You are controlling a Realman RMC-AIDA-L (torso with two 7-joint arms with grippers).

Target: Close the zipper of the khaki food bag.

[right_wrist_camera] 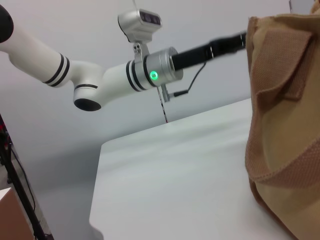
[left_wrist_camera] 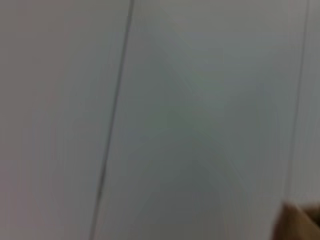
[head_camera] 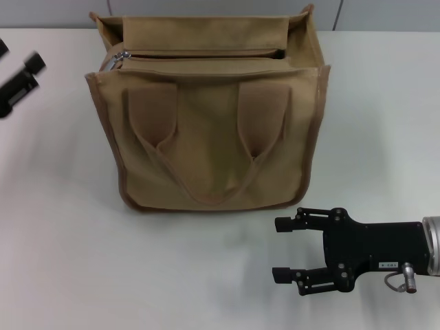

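Note:
The zipper's end strap [head_camera: 110, 55] is curled down next to the pull tab, so my left gripper needs to pull the strap out and hold it before my right gripper grabs the tab [head_camera: 118, 59].
The khaki food bag [head_camera: 213, 137] stands upright in the middle of the white table, its front handle hanging down the front. The zipper [head_camera: 206, 53] runs across the top panel and gapes open, with its silver pull tab [head_camera: 122, 56] at the bag's left end. My left gripper [head_camera: 18, 56] is open at the far left edge, a little left of the pull tab and apart from it. My right gripper [head_camera: 283, 249] is open and empty on the table in front of the bag's right corner. The right wrist view shows the bag's side [right_wrist_camera: 282, 125] and my left arm [right_wrist_camera: 125, 75] reaching toward the top of it.
The white table [head_camera: 69, 261] spreads around the bag, with a grey wall behind. The left wrist view shows mostly plain grey surface and a khaki corner of the bag [left_wrist_camera: 300, 222]. The table's edge [right_wrist_camera: 100, 200] shows in the right wrist view.

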